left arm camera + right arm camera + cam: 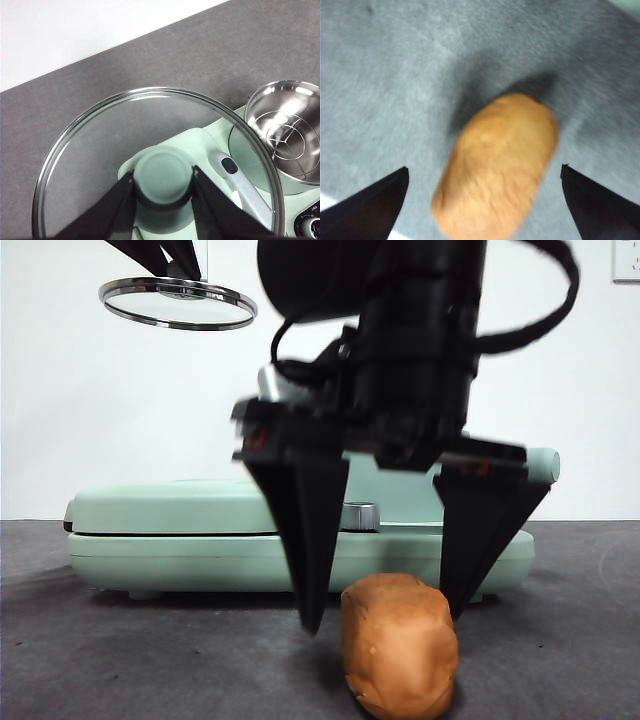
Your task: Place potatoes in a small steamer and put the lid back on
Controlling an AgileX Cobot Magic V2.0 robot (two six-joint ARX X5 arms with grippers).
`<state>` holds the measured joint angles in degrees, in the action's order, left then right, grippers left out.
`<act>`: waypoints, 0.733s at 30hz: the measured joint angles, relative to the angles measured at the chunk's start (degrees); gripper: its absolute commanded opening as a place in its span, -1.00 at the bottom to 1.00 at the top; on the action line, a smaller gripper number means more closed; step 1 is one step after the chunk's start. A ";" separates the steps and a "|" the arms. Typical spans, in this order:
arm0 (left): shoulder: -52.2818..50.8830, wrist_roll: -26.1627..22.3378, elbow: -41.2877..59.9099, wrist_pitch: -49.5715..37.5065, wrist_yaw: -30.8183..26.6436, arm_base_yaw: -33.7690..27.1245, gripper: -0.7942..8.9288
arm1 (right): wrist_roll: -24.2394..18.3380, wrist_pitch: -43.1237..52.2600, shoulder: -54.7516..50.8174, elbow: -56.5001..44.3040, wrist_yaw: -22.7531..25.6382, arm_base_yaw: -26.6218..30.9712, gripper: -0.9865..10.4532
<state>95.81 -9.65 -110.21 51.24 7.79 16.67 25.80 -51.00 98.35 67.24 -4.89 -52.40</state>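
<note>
My open fingers have the orange-brown potato (400,646) lying at an angle (495,167) between them, so the potato will turn into line with them when I grip and lift it.
The orange-brown potato (400,645) lies on the dark grey table near the front; it also shows in the right wrist view (497,167). My right gripper (385,618) hangs over it with jaws open, one jaw on each side, not touching. My left gripper (164,192) is shut on the mint-green knob of the clear glass lid (125,145) and holds it high in the air, top left in the front view (178,302). The small steamer (286,131) stands open below, its steel inside and wire rack showing, its handle (240,187) pointing out. In the front view the steamer is mostly hidden behind my right arm.
A flat mint-green griddle (180,540) with a chrome handle (360,516) stretches across the table behind the potato. A white wall is at the back. Grey table surface (120,660) lies to the left and right of the potato.
</note>
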 measured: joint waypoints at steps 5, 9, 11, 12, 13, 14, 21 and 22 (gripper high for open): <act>0.00 0.00 0.00 0.04 0.00 0.00 -0.81 | 0.00 2.25 2.56 0.00 -2.91 0.00 -0.20; 0.00 0.00 0.00 0.07 0.00 0.00 -0.81 | -0.02 3.13 3.06 0.00 -2.91 0.00 -0.43; 0.00 0.00 0.00 0.07 0.00 0.00 -0.81 | -0.07 3.23 3.06 0.02 -2.97 0.00 -0.51; 0.00 -0.02 0.00 0.07 0.00 0.00 -0.81 | -0.22 3.15 3.06 0.04 -2.99 0.09 -0.52; 0.00 0.00 0.00 0.07 0.00 0.00 -0.81 | -0.31 2.99 3.06 0.11 -3.04 0.31 -0.53; 0.00 0.00 0.00 0.09 0.00 0.00 -0.81 | -0.35 2.89 3.06 0.11 -3.08 0.39 -0.53; 0.00 0.00 0.00 0.09 0.00 0.00 -0.81 | -1.60 -5.99 3.06 5.57 -5.75 2.47 -0.53; 0.00 -0.02 0.00 0.07 0.00 0.00 -0.81 | -2.25 -7.74 3.06 7.72 -5.73 2.97 -0.53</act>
<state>95.81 -9.67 -110.21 51.31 7.79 16.67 23.55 -58.74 101.41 74.96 -10.61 -49.43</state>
